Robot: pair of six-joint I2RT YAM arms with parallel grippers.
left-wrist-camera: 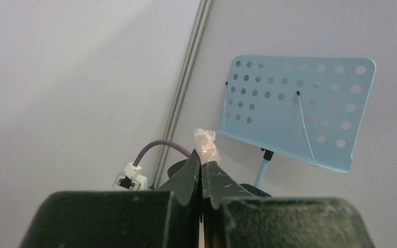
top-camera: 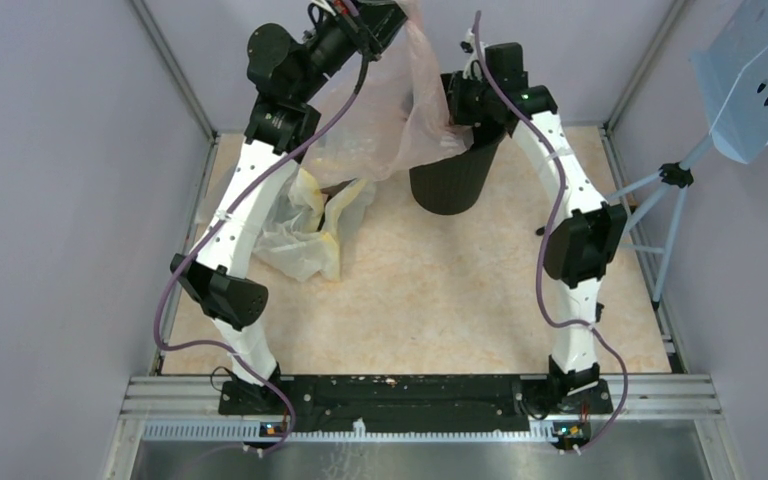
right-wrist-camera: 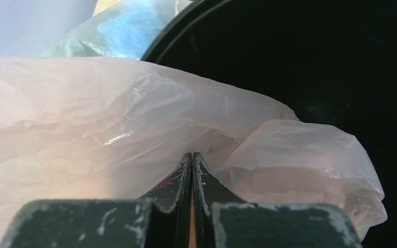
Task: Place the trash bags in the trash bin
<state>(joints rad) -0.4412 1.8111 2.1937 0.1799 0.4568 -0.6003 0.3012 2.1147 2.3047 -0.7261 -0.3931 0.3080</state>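
The pink bag's lower end [top-camera: 444, 146] bulges out over the opening of the bin, so my left gripper should go on lowering the bag's tuft to the bin's rim [top-camera: 495, 140] until my right gripper grabs it.
A see-through pale pink trash bag [top-camera: 415, 95] hangs from my raised left gripper [top-camera: 392, 18] down to the rim of the black ribbed trash bin [top-camera: 453, 180] at the back middle. In the left wrist view, my left gripper [left-wrist-camera: 201, 158] is shut on a tuft of the pink film [left-wrist-camera: 205, 143]. My right gripper [top-camera: 462, 100] is over the bin's rim. In the right wrist view, it [right-wrist-camera: 192, 155] is shut with pink film between the fingers. The bag [right-wrist-camera: 108, 119] bulges over the bin's dark opening [right-wrist-camera: 315, 62].
Several crumpled pale yellow and clear bags [top-camera: 310, 225] lie on the floor left of the bin, beside the left arm. One shows bluish in the right wrist view [right-wrist-camera: 119, 28]. A blue perforated stand [top-camera: 760, 80] on tripod legs [top-camera: 660, 215] stands at the right wall.
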